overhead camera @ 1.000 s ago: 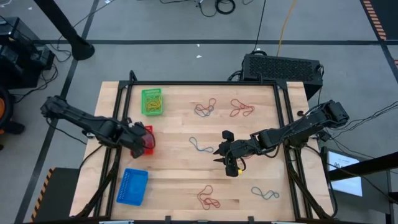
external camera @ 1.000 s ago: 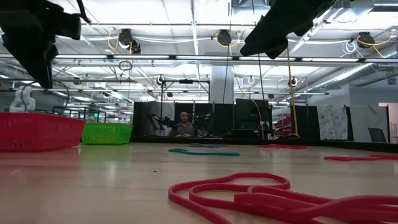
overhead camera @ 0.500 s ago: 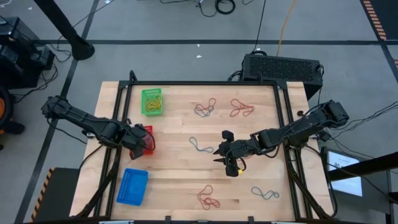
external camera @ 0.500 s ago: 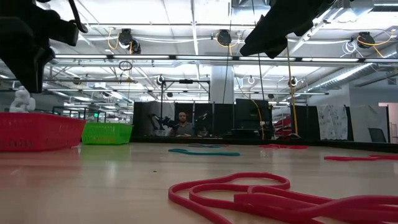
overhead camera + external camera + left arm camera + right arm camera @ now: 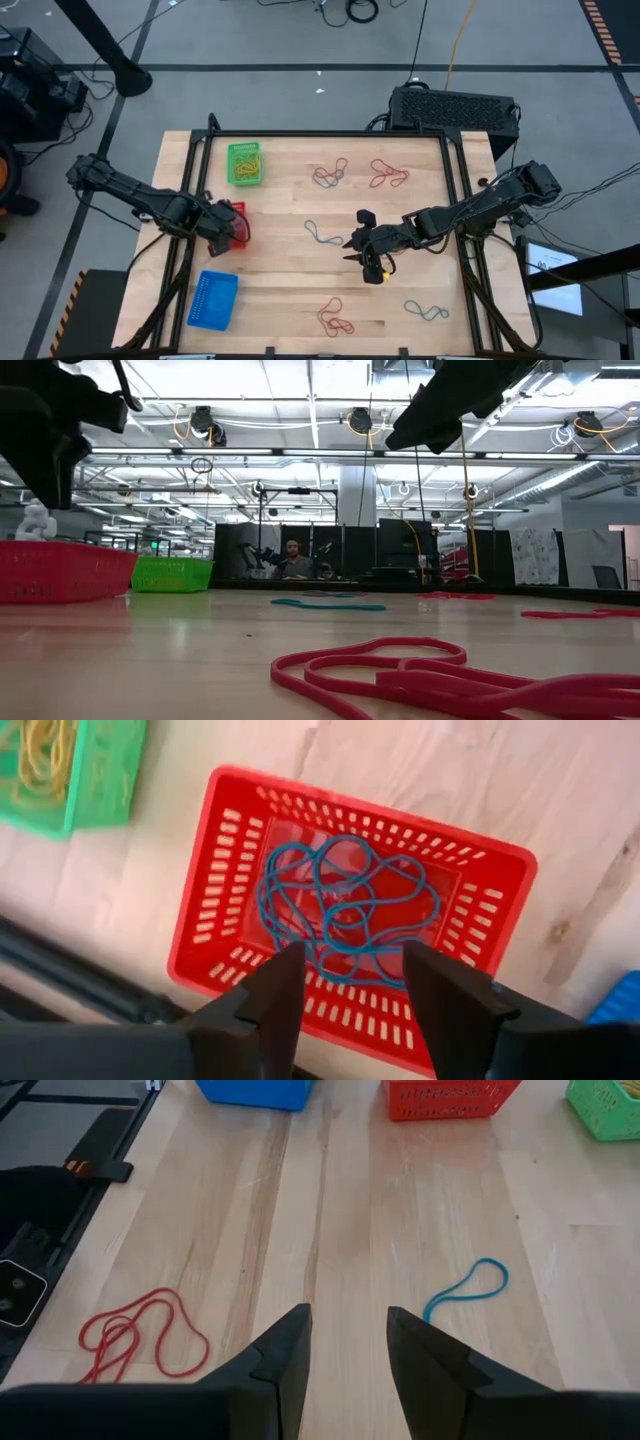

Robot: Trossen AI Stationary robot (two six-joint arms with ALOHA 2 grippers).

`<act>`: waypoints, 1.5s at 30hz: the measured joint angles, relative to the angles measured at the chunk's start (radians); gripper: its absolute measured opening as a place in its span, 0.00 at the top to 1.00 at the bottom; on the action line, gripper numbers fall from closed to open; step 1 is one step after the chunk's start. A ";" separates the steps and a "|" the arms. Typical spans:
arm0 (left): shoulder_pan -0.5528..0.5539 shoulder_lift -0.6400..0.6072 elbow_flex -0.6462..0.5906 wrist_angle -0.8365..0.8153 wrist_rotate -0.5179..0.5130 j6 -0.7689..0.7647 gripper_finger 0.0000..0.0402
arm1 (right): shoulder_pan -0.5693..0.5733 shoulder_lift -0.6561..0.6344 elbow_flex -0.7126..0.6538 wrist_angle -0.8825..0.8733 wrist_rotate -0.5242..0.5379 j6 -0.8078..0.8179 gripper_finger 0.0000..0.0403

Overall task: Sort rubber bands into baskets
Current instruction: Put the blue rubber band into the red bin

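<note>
The blue loop (image 5: 316,236) lies by my right gripper, far from the red basket, so my left gripper should meet my right gripper midway (image 5: 312,258) and take the blue loop.
My left gripper (image 5: 352,955) hangs open above the red basket (image 5: 230,850), pointing down, with nothing between its fingers. A tangle of blue rubber bands (image 5: 340,905) lies on that basket's floor. In the high view the left gripper (image 5: 222,232) covers part of the red basket (image 5: 239,222). The green basket (image 5: 244,163) holds yellow bands (image 5: 45,755). The blue basket (image 5: 213,298) stands near the front left. My right gripper (image 5: 352,250) waits open over the table's middle, above bare wood (image 5: 348,1320).
Loose bands lie on the table: a blue and red group (image 5: 330,175), red ones (image 5: 388,175) at the far side, a blue loop (image 5: 322,235) in the middle, red ones (image 5: 335,318) and a blue one (image 5: 427,310) near the front. A black box (image 5: 452,108) stands behind the table.
My left gripper has tipped and turned a little above the red basket without leaving its place. My right gripper and the bands on the table have kept still.
</note>
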 joint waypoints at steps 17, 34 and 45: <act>-0.050 0.016 -0.235 1.411 -0.140 0.679 0.54 | -0.093 0.207 0.000 0.134 0.079 0.018 0.69; -0.028 0.123 -0.456 1.988 -0.138 0.814 0.54 | -0.185 0.421 0.000 0.289 -0.002 0.052 0.69; -0.028 0.123 -0.456 1.977 -0.138 0.812 0.54 | -0.192 0.490 0.009 0.196 0.020 0.107 0.81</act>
